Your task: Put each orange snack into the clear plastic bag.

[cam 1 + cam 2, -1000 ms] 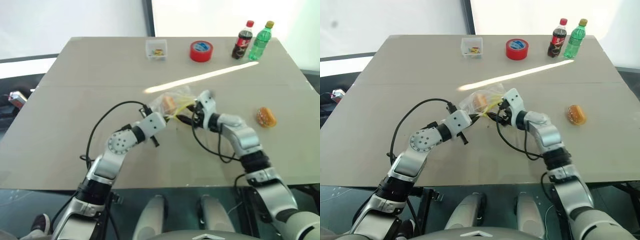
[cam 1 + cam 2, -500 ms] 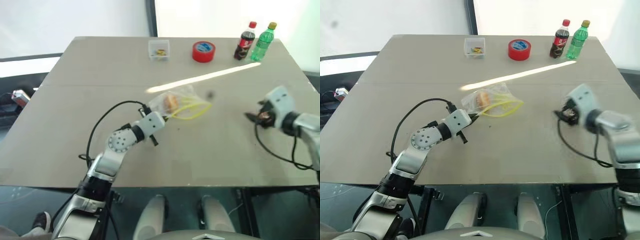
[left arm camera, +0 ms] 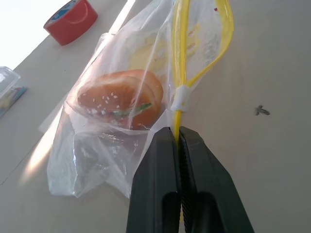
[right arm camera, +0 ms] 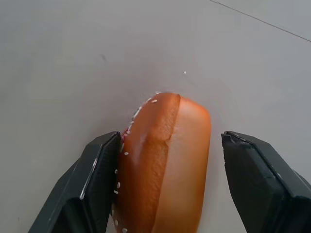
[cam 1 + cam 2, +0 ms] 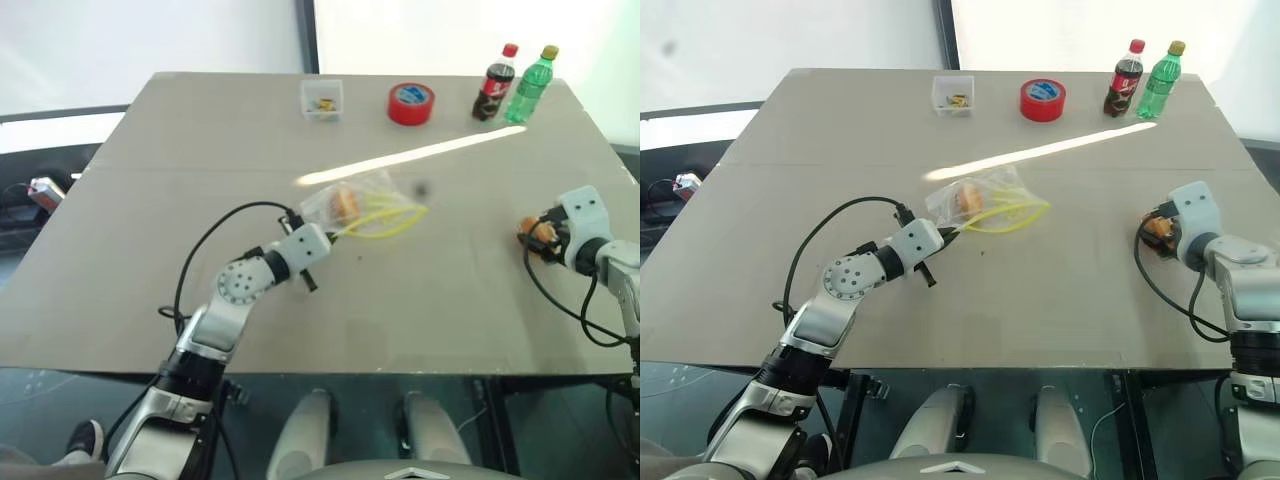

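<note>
The yellow zip strip [image 5: 388, 222] gapes in a loop, so the second orange snack [image 4: 163, 165] will slip through and settle beside the first snack when I push it in.
The clear plastic bag [image 5: 368, 205] lies mid-table with its yellow zip strip [image 3: 181, 58] gaping in a loop. One orange snack [image 3: 121, 99] sits inside it. My left gripper [image 3: 178, 133] is shut on the bag's yellow strip at its near corner. The other orange snack [image 4: 165, 155] lies on the table at the right [image 5: 1153, 228]. My right gripper [image 4: 170, 137] is open and straddles this snack: one finger [image 4: 99, 170] is against its side, while the other finger [image 4: 252, 170] stands a little off it.
Along the tan table's [image 5: 150, 200] far edge stand a small clear box [image 5: 322, 99], a red tape roll [image 5: 410, 103], a cola bottle [image 5: 494, 82] and a green bottle [image 5: 528, 84]. The table's right edge runs close to my right gripper.
My right gripper has left the bag's mouth and swung right across the table to the loose snack, now straddling it. The left gripper and bag have stayed put.
</note>
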### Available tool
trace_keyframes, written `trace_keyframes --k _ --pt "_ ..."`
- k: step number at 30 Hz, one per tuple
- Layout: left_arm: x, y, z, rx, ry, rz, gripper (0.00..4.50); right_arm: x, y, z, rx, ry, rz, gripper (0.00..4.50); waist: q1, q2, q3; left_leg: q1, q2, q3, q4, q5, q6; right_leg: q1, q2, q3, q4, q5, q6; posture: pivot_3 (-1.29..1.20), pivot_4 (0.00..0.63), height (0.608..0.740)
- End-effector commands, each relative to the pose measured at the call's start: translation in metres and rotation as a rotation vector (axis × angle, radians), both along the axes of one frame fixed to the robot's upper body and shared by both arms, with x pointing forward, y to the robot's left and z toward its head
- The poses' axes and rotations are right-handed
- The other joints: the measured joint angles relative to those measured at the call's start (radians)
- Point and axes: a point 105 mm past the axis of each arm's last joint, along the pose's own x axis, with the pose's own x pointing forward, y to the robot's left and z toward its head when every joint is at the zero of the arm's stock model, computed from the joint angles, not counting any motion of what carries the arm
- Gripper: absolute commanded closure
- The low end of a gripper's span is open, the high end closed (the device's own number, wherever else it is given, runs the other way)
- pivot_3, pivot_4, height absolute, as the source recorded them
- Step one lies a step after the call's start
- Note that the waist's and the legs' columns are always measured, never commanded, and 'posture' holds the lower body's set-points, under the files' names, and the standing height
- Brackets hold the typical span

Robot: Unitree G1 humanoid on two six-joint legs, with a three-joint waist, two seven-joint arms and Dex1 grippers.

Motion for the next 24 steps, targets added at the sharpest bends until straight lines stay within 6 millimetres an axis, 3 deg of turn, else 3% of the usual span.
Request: trace_keyframes --k 1,4,7,10,12,17,24 --pt "-0.002 0.000 0.010 -0.011 -0.044 -0.005 4.50 0.001 -0.004 0.014 0.017 -0.039 -0.027 2.42 0.000 0.000 0.000 0.000 0.000 0.000 0.000 0.000 0.000 0.000 0.000 0.000 0.000 0.000 0.000 0.00 0.150 0.740" --pt "-0.002 0.001 0.010 -0.011 -0.044 -0.003 4.50 0.002 0.003 0.020 0.032 -0.051 -0.009 3.63 0.000 0.000 0.000 0.000 0.000 0.000 0.000 0.000 0.000 0.000 0.000 0.000 0.000 0.000 0.000 0.00 0.150 0.740" --pt "-0.002 0.000 0.010 -0.011 -0.043 -0.006 4.50 0.007 0.021 0.040 0.066 -0.123 0.051 3.63 -0.002 0.000 0.000 0.000 0.000 0.000 0.000 0.000 0.000 0.000 0.000 0.000 0.000 0.000 0.000 0.00 0.150 0.740" --pt "-0.002 -0.002 0.010 -0.011 -0.043 -0.011 4.50 0.004 0.062 0.064 0.141 -0.198 0.246 3.63 -0.006 0.000 0.000 0.000 0.000 0.000 0.000 0.000 0.000 0.000 0.000 0.000 0.000 0.000 0.000 0.00 0.150 0.740" --pt "-0.002 -0.003 0.010 -0.012 -0.042 -0.014 4.50 -0.006 0.094 0.069 0.212 -0.192 0.390 3.63 -0.006 0.000 0.000 0.000 0.000 -0.001 0.000 0.000 0.000 0.000 0.000 -0.001 0.000 0.000 0.000 0.00 0.150 0.740" --pt "-0.001 -0.006 0.010 -0.015 -0.043 -0.022 4.50 -0.033 0.155 0.062 0.313 -0.113 0.656 3.63 0.000 0.000 0.000 0.000 0.000 -0.002 0.000 0.000 0.000 0.000 0.000 -0.002 0.000 0.000 0.000 0.00 0.150 0.740" --pt "-0.002 -0.008 0.012 -0.025 -0.048 -0.026 4.50 -0.024 0.188 0.035 0.335 -0.033 0.708 3.63 -0.001 0.000 0.000 0.000 0.000 -0.002 0.000 0.000 0.000 0.000 0.000 -0.002 0.000 0.000 0.000 0.00 0.150 0.740"
